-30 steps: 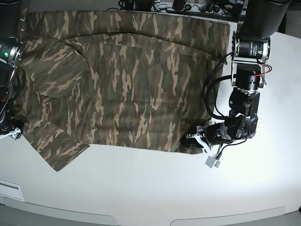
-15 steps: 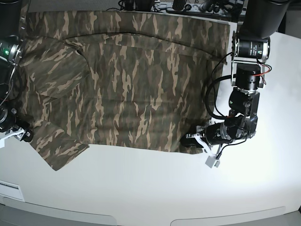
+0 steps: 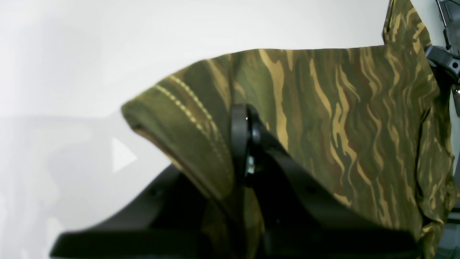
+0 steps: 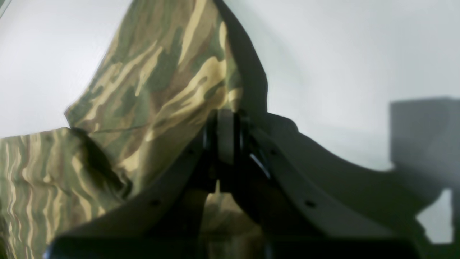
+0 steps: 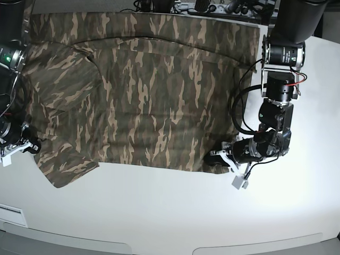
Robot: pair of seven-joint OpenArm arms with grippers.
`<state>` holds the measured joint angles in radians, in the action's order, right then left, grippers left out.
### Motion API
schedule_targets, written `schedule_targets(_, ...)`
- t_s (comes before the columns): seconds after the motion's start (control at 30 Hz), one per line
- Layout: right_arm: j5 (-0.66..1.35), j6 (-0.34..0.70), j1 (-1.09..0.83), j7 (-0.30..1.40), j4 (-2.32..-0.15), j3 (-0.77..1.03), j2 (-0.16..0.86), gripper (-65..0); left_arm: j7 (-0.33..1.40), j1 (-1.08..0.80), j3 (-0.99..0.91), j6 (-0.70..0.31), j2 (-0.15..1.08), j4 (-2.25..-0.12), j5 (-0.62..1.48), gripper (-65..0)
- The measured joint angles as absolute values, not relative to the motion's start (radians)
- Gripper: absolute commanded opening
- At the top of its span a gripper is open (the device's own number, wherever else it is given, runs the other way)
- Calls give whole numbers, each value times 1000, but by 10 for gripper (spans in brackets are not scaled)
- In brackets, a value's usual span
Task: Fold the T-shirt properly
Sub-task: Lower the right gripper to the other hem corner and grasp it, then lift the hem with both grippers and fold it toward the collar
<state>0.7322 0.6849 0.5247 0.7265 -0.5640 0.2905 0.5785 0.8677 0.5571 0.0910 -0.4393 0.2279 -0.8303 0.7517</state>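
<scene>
The T-shirt's far edge [image 5: 125,159] is hanging loose between my grippers. My right gripper should first pull the sleeve end [image 5: 47,151] away from my left gripper, and then fold the T-shirt's edge over.
The camouflage T-shirt [image 5: 149,95] lies spread flat across the back half of the white table [image 5: 170,212]. My left gripper [image 5: 214,156] sits at the shirt's front right corner, shut on the stitched hem. In the left wrist view the gripper [image 3: 248,140] pinches that hem fold of the T-shirt [image 3: 341,118], lifted slightly off the table. My right gripper [image 5: 33,145] is at the shirt's left edge by the sleeve. In the right wrist view the gripper [image 4: 224,144] stands closed with the T-shirt's [image 4: 161,82] cloth bunched between the fingers.
Cables and equipment [image 5: 212,6] line the table's back edge behind the shirt. A white label [image 5: 10,215] lies at the front left corner. The left arm's motor column [image 5: 281,69] stands just right of the shirt.
My right gripper has moved right onto the shirt's left edge and shut on the cloth, nudging the sleeve corner. The left arm has stayed put, still gripping the hem.
</scene>
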Motion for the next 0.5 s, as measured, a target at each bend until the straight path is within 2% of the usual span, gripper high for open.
schedule_targets(0.33,726,686,588,730,-564,290,579,-650,870,622,98,-439,225,-820,664,-650)
schedule_targets(0.5,741,686,569,784,-664,289,581,-650,912,643,98,-478,228,-817,644,-650)
